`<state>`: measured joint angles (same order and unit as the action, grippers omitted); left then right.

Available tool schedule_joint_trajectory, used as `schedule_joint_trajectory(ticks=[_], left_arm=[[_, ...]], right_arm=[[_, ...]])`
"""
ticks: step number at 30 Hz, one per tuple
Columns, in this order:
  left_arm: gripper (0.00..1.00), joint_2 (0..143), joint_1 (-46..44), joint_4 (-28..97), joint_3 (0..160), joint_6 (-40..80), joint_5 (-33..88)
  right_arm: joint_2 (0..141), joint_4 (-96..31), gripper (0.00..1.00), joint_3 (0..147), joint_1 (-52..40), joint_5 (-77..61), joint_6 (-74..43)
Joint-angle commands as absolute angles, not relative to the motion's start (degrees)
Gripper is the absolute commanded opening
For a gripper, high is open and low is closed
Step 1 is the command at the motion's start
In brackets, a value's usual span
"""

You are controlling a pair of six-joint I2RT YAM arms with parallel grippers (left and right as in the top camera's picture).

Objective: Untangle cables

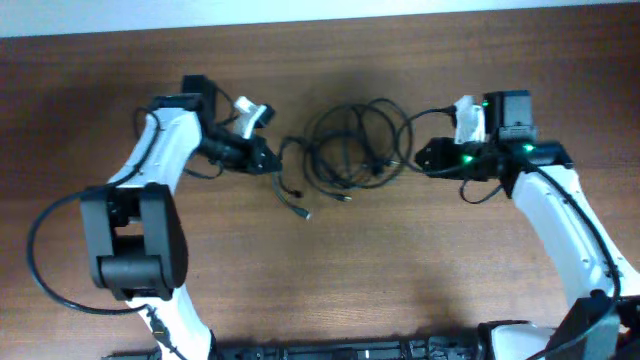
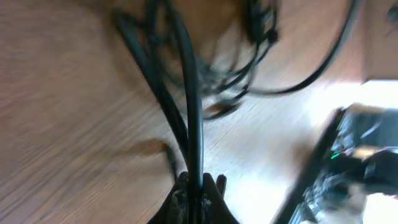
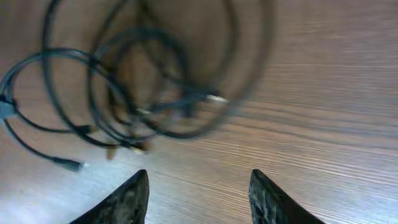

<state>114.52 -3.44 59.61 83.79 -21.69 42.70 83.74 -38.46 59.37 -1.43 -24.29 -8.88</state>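
Observation:
My right gripper's open fingers are over wood (image 3: pixel 200 191) beside the tangle, so my right gripper should go back to the loops (image 1: pixel 403 150), pinch a cable and pull it away from my left gripper.
The cables (image 1: pixel 352 145) lie as a tangle of thin black loops in the middle of the wooden table, and one plug end (image 1: pixel 303 212) trails toward the front. My left gripper (image 1: pixel 266 158) sits at the tangle's left edge. In the left wrist view its jaws (image 2: pixel 200 184) pinch one black cable (image 2: pixel 191 99) that runs straight out toward the blurred tangle. My right gripper (image 1: pixel 424 156) is at the tangle's right edge. In the right wrist view it (image 3: pixel 199 179) stands open over bare wood, with the cable loops (image 3: pixel 146 93) just ahead and nothing between its fingers.
The wooden table (image 1: pixel 400 270) extends toward the front. The right arm (image 2: pixel 357 165) shows as a dark blurred shape at the right of the left wrist view. Thicker arm wires loop beside each arm's base (image 1: pixel 40 250).

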Motion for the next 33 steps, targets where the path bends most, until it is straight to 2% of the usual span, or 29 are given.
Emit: schedule_joint_trajectory(ticks=[1,2,3,4,5,6,9,12,13,17,21,27,28,29,30,31,32,33], left_arm=[[0.64,112.6,-4.2,59.9,84.6,-19.0,31.6],[0.70,112.6,-4.0,59.9,85.1,-18.6,31.8],[0.80,112.6,-4.0,59.8,86.8,-17.1,32.1],[0.80,112.6,-4.0,59.8,88.3,-17.1,32.8],[0.92,112.5,-4.0,59.6,91.1,-17.1,35.7],[0.99,112.5,-4.3,58.5,93.6,-17.1,39.5],[0.99,112.6,-6.8,49.6,95.4,-17.1,50.2],[0.99,112.6,-11.9,42.5,95.3,-17.1,51.0],[0.99,112.6,-14.2,40.8,95.3,-16.7,49.2],[0.99,113.2,-26.3,33.8,95.3,-9.7,26.5],[0.99,115.2,-32.3,33.0,95.3,-2.9,12.4],[0.99,118.6,-34.5,33.9,95.3,-0.8,7.4],[0.89,118.7,-34.5,34.5,95.3,-0.8,7.4],[0.74,118.7,-34.5,35.5,95.3,-0.8,7.4],[0.48,118.8,-34.5,37.8,95.3,-0.8,7.4],[0.11,118.8,-34.5,40.2,95.3,-0.8,7.5],[0.00,118.7,-34.5,42.0,95.3,-0.8,7.8],[0.00,118.1,-34.5,43.7,95.5,-0.8,9.0]], right_arm=[[84.7,-38.4,0.95,60.3,-2.6,-25.1,-8.4],[84.7,-38.7,0.98,60.3,-2.6,-25.1,-8.4],[84.7,-38.8,0.98,60.3,-2.6,-25.1,-8.4],[84.7,-38.8,0.98,60.3,-2.6,-25.1,-8.4],[84.7,-38.7,0.98,60.3,-2.6,-25.1,-8.4],[84.7,-38.8,0.98,60.3,-2.6,-25.1,-8.4],[84.7,-39.2,0.98,60.3,-2.6,-22.9,-8.8],[84.7,-43.1,0.98,60.3,-2.6,-9.8,-17.4],[84.7,-44.2,0.99,60.3,-2.6,-7.9,-17.5],[84.7,-45.8,0.99,60.3,-2.5,-5.6,-17.5],[84.7,-47.7,0.99,60.3,-2.5,-2.7,-17.5],[84.7,-48.1,0.99,60.3,-2.5,-2.4,-17.5],[84.7,-48.1,0.99,60.3,-2.5,-2.3,-17.5],[84.7,-48.1,0.99,60.3,-2.5,-2.3,-17.5],[84.7,-48.1,0.99,60.3,-2.5,-2.3,-17.5],[84.7,-48.0,0.99,60.3,-2.5,-2.3,-17.5],[84.7,-47.8,0.99,60.3,-2.5,-2.3,-17.5],[84.7,-46.9,0.99,60.3,-2.5,-2.7,-17.5]])
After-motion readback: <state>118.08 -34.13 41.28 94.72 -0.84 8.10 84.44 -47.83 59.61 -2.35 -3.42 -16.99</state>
